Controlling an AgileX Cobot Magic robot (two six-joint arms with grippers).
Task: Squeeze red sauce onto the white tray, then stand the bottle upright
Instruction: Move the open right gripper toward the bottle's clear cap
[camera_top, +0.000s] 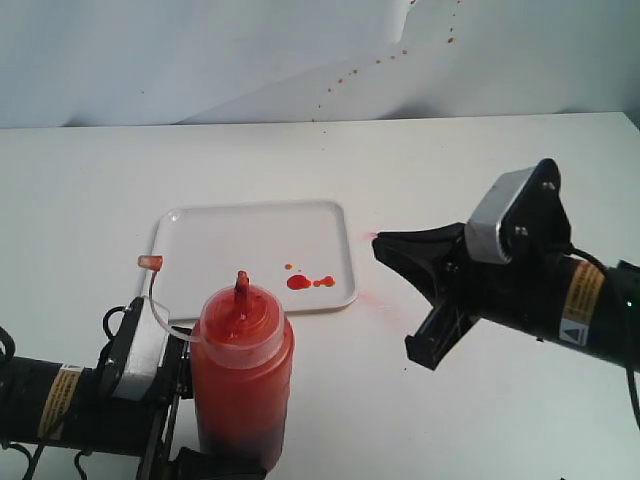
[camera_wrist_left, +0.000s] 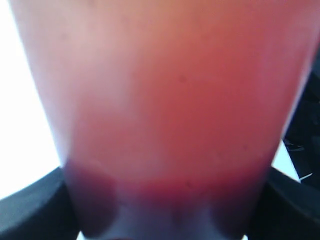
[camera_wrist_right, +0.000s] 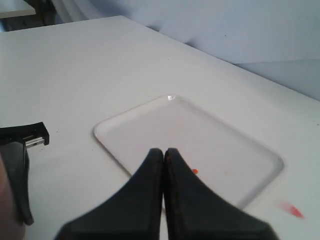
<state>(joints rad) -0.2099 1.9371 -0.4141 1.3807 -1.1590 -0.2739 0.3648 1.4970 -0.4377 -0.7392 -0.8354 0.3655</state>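
Clear table (camera_top: 350, 400) is beside the bottle, and my left gripper is holding the bottle upright (camera_top: 243, 375), so my right gripper keeps moving back toward my base and next opens facing the bottle.
The bottle (camera_top: 242, 375) stands upright near the table's front left, its red nozzle up and its tethered cap (camera_top: 150, 262) hanging to the left. My left gripper (camera_top: 200, 440) is shut on its lower body. In the left wrist view the bottle (camera_wrist_left: 165, 100) fills the frame, with a black finger (camera_wrist_left: 30, 205) pressed against each side. The white tray (camera_top: 200, 250) lies behind it, with red sauce (camera_top: 298, 282) as small drops near its front right corner. My right gripper (camera_top: 378, 243) hovers shut and empty just right of the tray. From the right wrist, its tips (camera_wrist_right: 164, 152) hide most of the sauce (camera_wrist_right: 194, 171) on the tray (camera_wrist_right: 165, 130).
A faint pink smear (camera_top: 372, 295) marks the table right of the tray, also seen as a smear (camera_wrist_right: 292, 210) in the right wrist view. Red specks (camera_top: 380, 60) dot the pale backdrop. The white table's far edge (camera_top: 320, 122) runs behind the tray.
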